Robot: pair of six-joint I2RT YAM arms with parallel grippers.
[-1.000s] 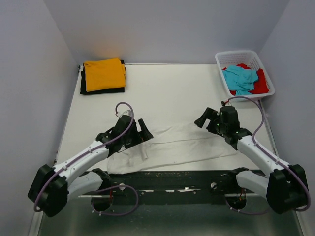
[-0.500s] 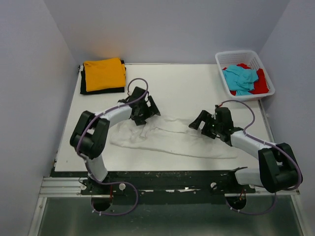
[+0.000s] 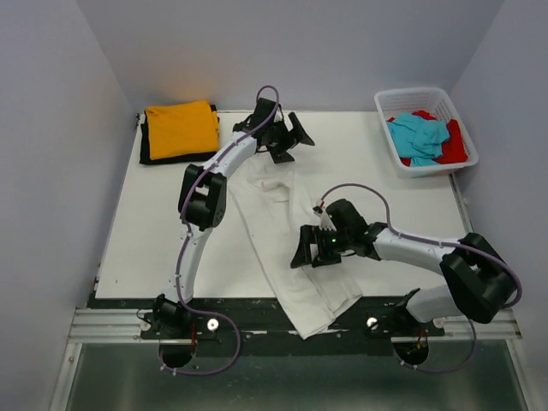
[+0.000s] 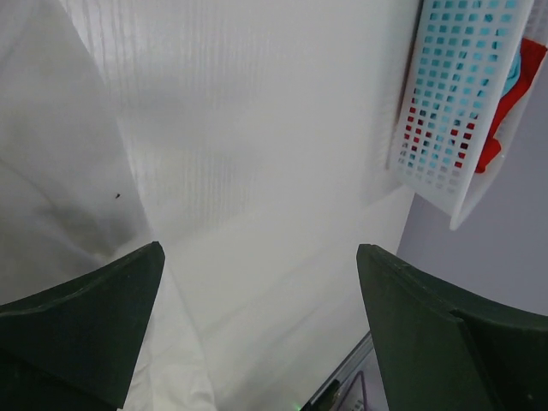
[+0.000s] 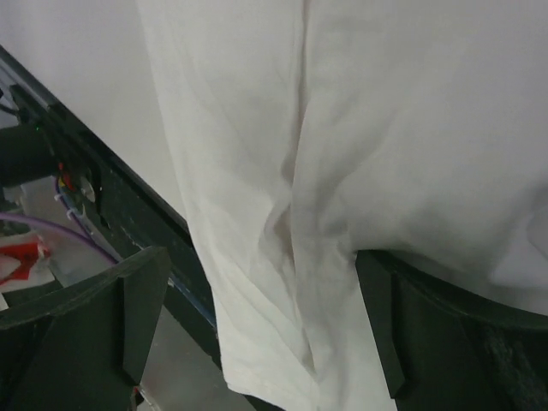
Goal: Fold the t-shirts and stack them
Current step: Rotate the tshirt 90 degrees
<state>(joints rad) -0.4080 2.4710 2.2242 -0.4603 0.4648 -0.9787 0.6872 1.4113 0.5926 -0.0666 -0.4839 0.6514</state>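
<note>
My left gripper should move left over the t-shirt's far end [image 3: 272,173] while my right gripper stays over its near half, because the white t-shirt lies at a slant with its near end over the front bar [image 3: 309,320] and needs to be straightened.
The large white t-shirt [image 3: 265,205] lies in a long band from the back middle of the table to the front edge, where its end hangs over. My left gripper [image 3: 294,145] is open and empty at the shirt's far end; in the left wrist view [image 4: 257,257] the cloth [image 4: 51,171] lies by the left finger. My right gripper [image 3: 300,248] is open low over the shirt's near part, with cloth [image 5: 385,128] between the fingers in the right wrist view [image 5: 261,257]. A folded orange t-shirt [image 3: 180,128] lies on a black one [image 3: 175,157] at the back left.
A white lattice basket [image 3: 415,98] at the back right holds the turquoise t-shirt [image 3: 418,135] and the red one [image 3: 454,147]; it also shows in the left wrist view [image 4: 454,103]. The dark front rail [image 3: 223,310] runs along the table's near edge.
The left arm swung from the front left to the back middle, and the white shirt turned from crosswise to lengthwise. The right gripper moved left and nearer. Both grippers now stand open.
</note>
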